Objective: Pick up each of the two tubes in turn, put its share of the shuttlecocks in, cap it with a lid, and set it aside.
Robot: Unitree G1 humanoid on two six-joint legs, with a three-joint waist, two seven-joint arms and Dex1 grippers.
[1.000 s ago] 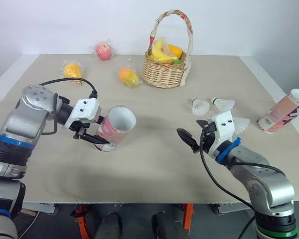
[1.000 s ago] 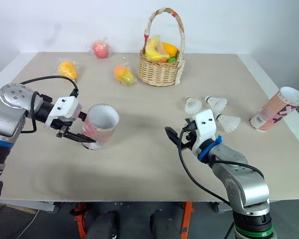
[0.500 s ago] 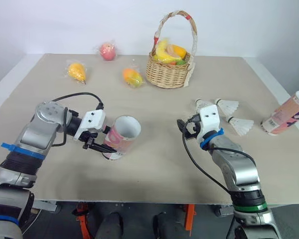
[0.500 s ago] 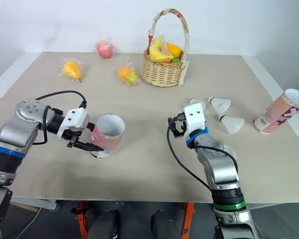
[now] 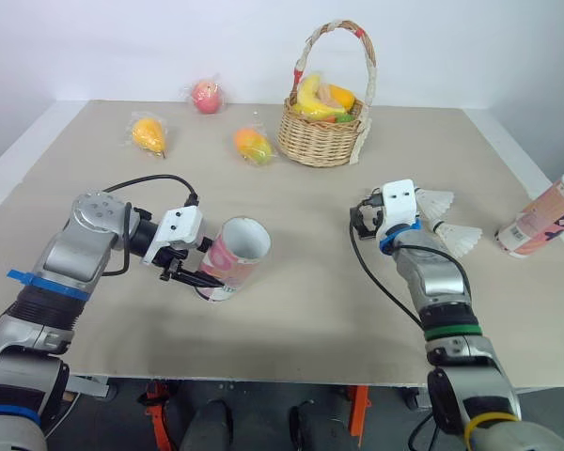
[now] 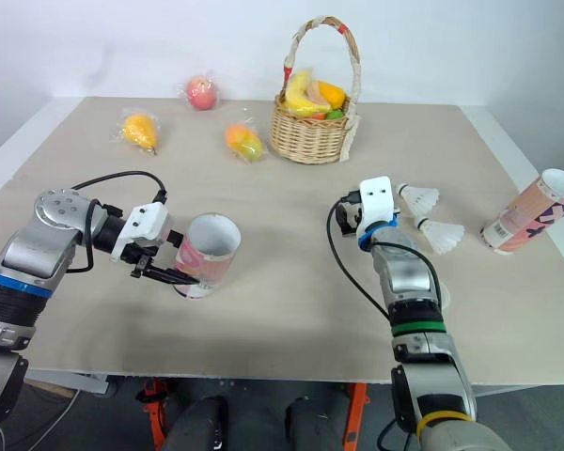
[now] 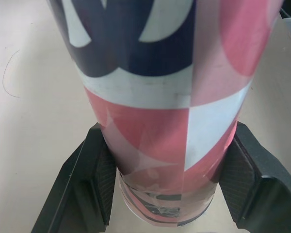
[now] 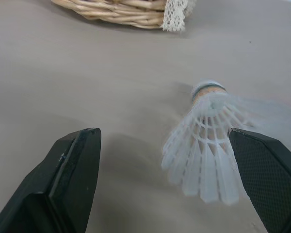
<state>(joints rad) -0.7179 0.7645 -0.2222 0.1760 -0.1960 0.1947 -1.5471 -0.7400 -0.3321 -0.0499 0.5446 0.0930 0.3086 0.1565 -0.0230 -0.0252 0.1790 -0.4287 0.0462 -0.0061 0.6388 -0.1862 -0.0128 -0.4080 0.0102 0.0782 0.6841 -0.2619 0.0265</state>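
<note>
The white shuttlecock (image 8: 206, 150) will move cork first when the robot carries it, because the cork (image 8: 208, 90) points ahead and the skirt widens back toward the robot's right gripper.
A pink, white and navy tube (image 5: 233, 268) leans with its open mouth up and its base near the table. My left gripper (image 5: 199, 276) is shut on the tube's lower part, one pad on each side of the tube (image 7: 160, 97). A second tube (image 5: 543, 215) stands upright at the table's right edge. My right gripper (image 8: 169, 184) is open low over the table, and a white shuttlecock (image 8: 208, 141) lies just ahead between its fingers. Two more shuttlecocks (image 5: 435, 200) (image 5: 459, 239) lie to the right of that gripper (image 5: 360, 222).
A wicker basket (image 5: 324, 141) of fruit stands at the back centre. A wrapped apple (image 5: 205, 94) and two wrapped orange fruits (image 5: 148, 133) (image 5: 251, 145) lie at the back left. The table's right edge runs close to the standing tube.
My right gripper has moved away from me to the shuttlecocks, and one now lies between its open fingers. The left gripper still holds the tube. The camera has shifted.
</note>
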